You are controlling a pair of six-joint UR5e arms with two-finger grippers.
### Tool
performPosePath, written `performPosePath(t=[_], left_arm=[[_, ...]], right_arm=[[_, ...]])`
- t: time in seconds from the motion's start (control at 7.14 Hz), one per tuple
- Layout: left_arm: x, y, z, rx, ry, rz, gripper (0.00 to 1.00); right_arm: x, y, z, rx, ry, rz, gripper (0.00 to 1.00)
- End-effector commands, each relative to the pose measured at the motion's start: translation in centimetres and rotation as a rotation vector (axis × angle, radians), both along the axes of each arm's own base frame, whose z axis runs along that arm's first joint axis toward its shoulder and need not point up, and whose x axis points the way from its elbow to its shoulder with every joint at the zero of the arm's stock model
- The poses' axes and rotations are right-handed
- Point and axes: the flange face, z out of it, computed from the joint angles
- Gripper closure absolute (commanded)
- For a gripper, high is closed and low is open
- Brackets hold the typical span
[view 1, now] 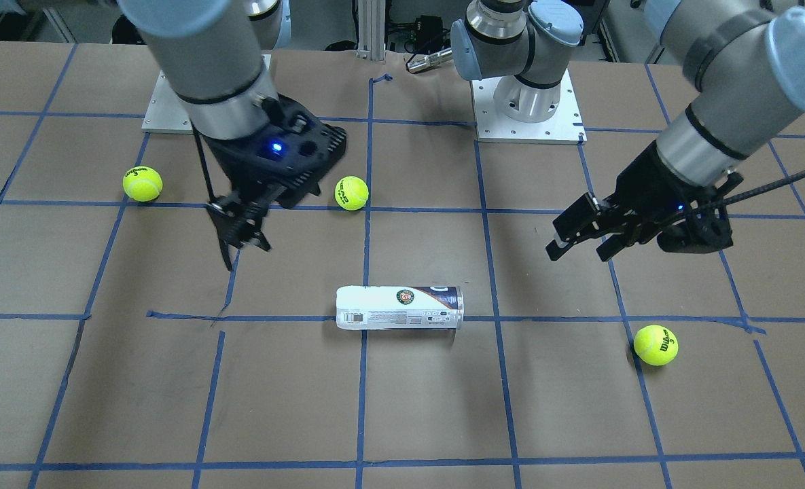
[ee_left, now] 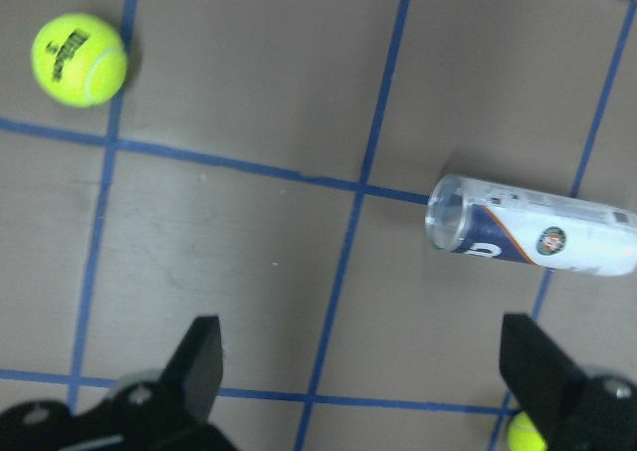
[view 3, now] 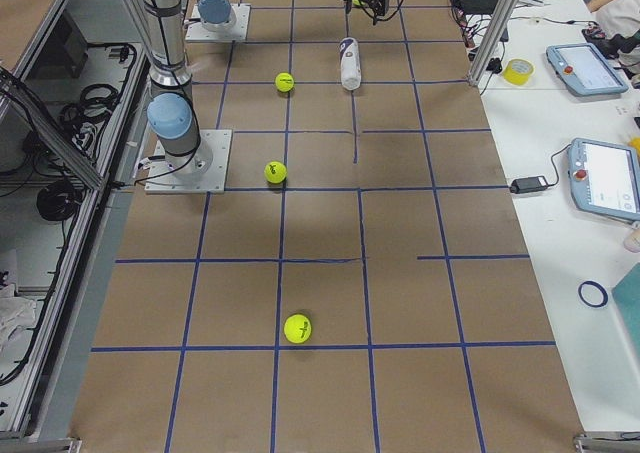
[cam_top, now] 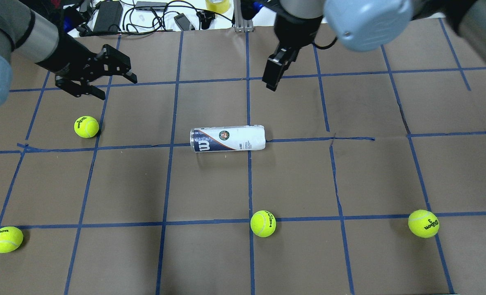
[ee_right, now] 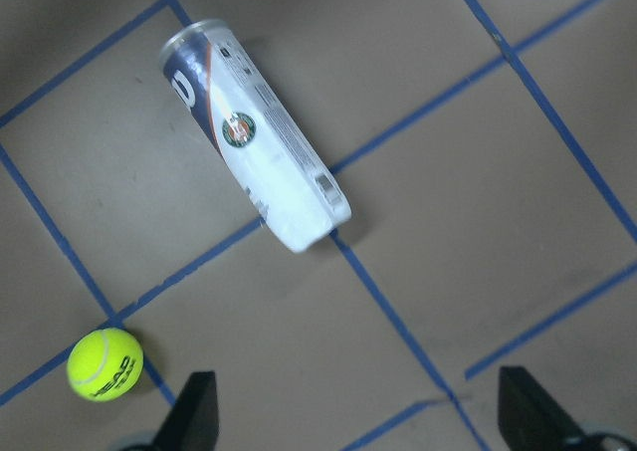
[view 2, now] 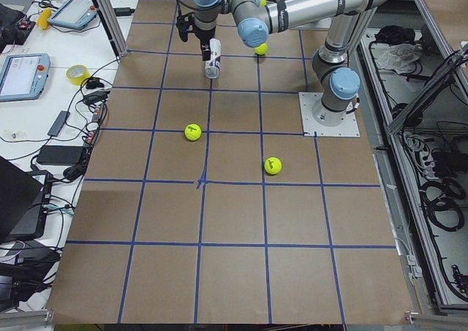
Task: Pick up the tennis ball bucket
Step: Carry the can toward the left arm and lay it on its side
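Observation:
My gripper will find the tennis ball bucket empty when it turns the bucket upright, because the clear rim is see-through and tennis balls are loose nearby.
The tennis ball bucket is a slim white and navy can lying on its side at the table's middle. Its clear rim points toward my left side. My left gripper is open and empty, hovering off to the left of the can and beyond it. In the left wrist view the can lies ahead and to the right of the open fingers. My right gripper is open and empty, hovering beyond the can. The right wrist view shows the can above the spread fingers.
Several yellow-green tennis balls lie loose: one near my left gripper, one near the robot's side of the can, one at near left, one at near right. Cables and devices sit past the far edge.

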Motion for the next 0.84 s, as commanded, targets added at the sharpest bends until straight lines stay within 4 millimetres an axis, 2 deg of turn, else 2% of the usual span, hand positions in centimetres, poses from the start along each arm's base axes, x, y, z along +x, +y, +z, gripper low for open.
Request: performPosePath(t=[0.0, 0.14, 0.28, 0.42, 0.56, 0.7], left_arm=[[-1.7, -2.0, -6.6, -0.016, 0.126, -0.027, 0.00], [-1.7, -3.0, -9.2, 0.000, 0.138, -0.030, 0.00], [-2.7, -3.6, -11.8, 0.033, 0.145, -0.047, 0.00], [-4.5, -4.3, -14.0, 0.021, 0.146, -0.080, 0.00], [-7.1, -3.8, -17.1, 0.068, 0.190, -0.116, 0.00], [-7.9, -3.5, -18.9, 0.104, 0.199, -0.124, 0.00]], right_arm=[[-6.8, 1.2, 2.8, 0.036, 0.072, -0.283, 0.00], [-7.4, 1.8, 3.3, 0.034, 0.129, -0.425, 0.00], [-7.9, 2.5, 3.5, 0.027, 0.161, -0.557, 0.00], [-9.0, 2.4, 3.5, -0.002, 0.202, -0.612, 0.00], [-8.9, 2.8, 3.5, 0.009, 0.211, -0.648, 0.00], [-9.2, 2.9, 4.3, -0.020, 0.197, -0.747, 0.00]])
